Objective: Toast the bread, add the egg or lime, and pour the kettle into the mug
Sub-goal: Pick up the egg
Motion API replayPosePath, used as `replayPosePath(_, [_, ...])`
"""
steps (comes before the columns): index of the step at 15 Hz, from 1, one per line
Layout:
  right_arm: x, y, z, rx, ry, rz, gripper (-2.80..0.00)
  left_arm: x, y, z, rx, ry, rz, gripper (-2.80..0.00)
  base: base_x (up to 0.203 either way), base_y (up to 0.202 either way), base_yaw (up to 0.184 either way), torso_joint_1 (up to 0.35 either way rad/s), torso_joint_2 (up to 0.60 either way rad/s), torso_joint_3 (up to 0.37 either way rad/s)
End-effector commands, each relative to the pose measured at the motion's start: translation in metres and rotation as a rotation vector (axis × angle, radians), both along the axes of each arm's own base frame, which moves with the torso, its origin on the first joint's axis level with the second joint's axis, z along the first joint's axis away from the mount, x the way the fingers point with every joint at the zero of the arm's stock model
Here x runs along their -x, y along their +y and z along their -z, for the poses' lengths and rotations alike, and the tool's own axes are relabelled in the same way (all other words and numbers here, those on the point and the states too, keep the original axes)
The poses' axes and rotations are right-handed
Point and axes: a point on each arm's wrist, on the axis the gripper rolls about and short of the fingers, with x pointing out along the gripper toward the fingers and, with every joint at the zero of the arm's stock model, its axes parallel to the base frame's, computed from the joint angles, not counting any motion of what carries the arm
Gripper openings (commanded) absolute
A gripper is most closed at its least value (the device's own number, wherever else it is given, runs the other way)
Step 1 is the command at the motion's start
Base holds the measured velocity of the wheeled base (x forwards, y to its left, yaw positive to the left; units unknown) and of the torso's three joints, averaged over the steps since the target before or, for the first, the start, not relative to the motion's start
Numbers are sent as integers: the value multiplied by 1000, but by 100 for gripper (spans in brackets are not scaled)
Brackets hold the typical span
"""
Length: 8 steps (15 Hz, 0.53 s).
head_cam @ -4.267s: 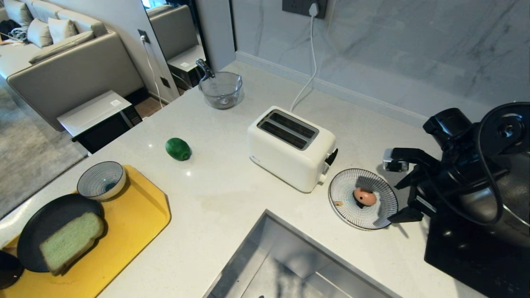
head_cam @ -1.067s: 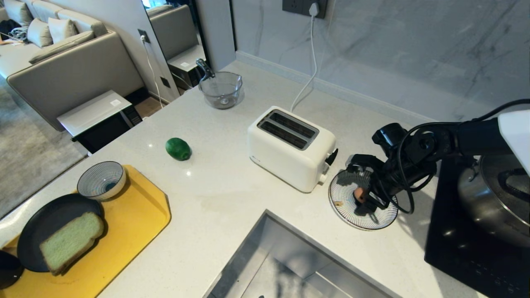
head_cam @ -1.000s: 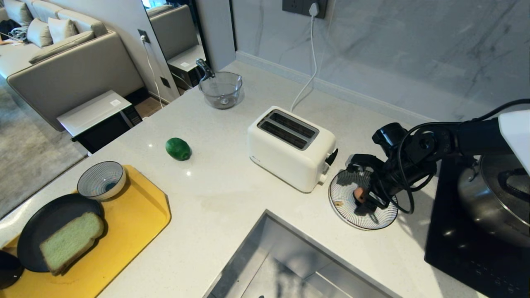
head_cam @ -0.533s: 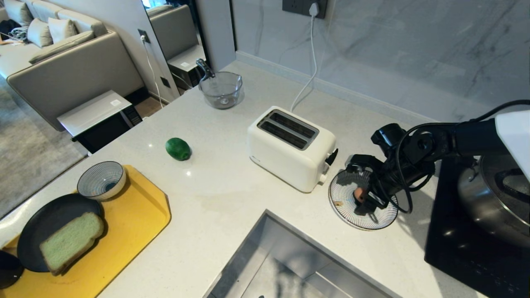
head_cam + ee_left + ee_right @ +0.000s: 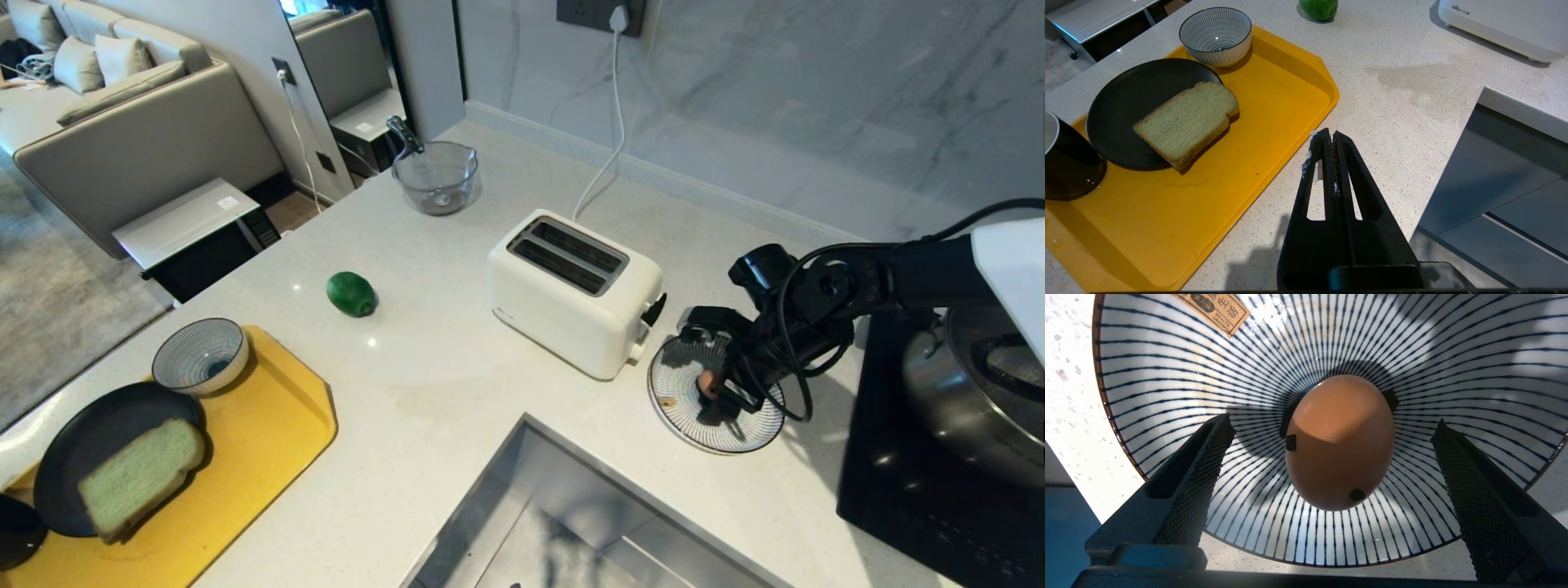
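Observation:
A black scrap (image 5: 1391, 399) sticks out from under the spotted egg (image 5: 1340, 442). That scrap will stay behind in the striped dish when I pick up the egg.
The spotted egg (image 5: 1339, 443) lies in a striped dish (image 5: 1167, 355) to the right of the toaster (image 5: 575, 290). My right gripper (image 5: 1332, 424) is lowered over the dish (image 5: 694, 425) and open, one finger on each side of the egg (image 5: 709, 383), touching nothing. The pale green bread (image 5: 140, 477) rests on a black plate (image 5: 82, 441) on the yellow tray (image 5: 261, 425). The lime (image 5: 352, 294) lies on the counter left of the toaster. The black mug (image 5: 1065, 163) stands at the tray's near left corner. My left gripper (image 5: 1331, 136) hangs shut over the counter beside the tray. The kettle is out of view.
A small striped bowl (image 5: 200, 355) sits on the tray's far end. A glass bowl (image 5: 434, 175) stands at the back. The counter opens at the front, with grey cabinet panels below. A steel pot (image 5: 971, 392) on a black hob (image 5: 922, 498) is at the right.
About four seconds ago my right gripper was off to the right of the dish; it has since come down around the egg. Over the last second it has barely shifted.

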Motion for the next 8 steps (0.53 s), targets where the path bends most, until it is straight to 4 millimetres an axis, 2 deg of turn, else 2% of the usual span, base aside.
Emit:
replayPosePath(1, [0, 0, 2, 7, 8, -9, 0, -1, 0, 5, 1, 14, -1, -280, 0, 0, 0, 0, 0, 0])
replayPosePath(8, [0, 0, 3, 5, 8, -5, 0, -1, 0, 5, 1, 13, -1, -280, 0, 0, 0, 0, 0, 0])
